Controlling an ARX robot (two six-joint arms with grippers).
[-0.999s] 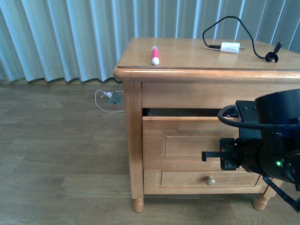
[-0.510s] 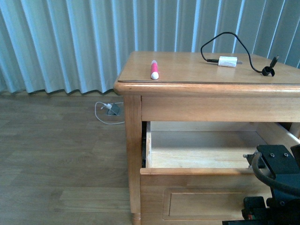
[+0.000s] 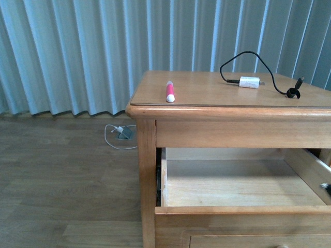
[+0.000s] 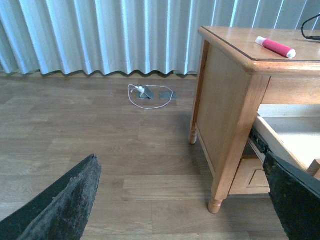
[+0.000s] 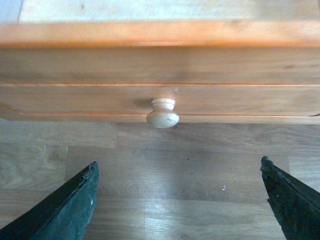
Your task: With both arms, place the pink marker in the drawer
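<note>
The drawer (image 3: pixel 243 183) has a black rail (image 4: pixel 259 142) along its side, so I expect it to slide straight in until its front is flush when I push it.
The pink marker (image 3: pixel 170 91) with its white cap lies on the wooden cabinet top near the left front corner; the left wrist view also shows the marker (image 4: pixel 275 46). Below it the drawer (image 3: pixel 238 209) stands pulled out, its pale inside bare. My right gripper (image 5: pixel 179 172) is open a little way back from the drawer front (image 5: pixel 90 65), facing the round knob (image 5: pixel 162 113) without touching it. My left gripper (image 4: pixel 185 172) hangs open over the floor, left of the cabinet. Only a small tip of my right arm shows in the front view.
A white charger block (image 3: pixel 249 82) with a black cable (image 3: pixel 269 67) lies on the cabinet top at the right. On the floor by the curtain lies a white cable with a plug (image 3: pixel 120 135). The cabinet's front leg (image 4: pixel 216 202) stands close to my left gripper.
The drawer went from nearly shut to wide open. The right arm has dropped almost out of the front view, and that view now sits higher.
</note>
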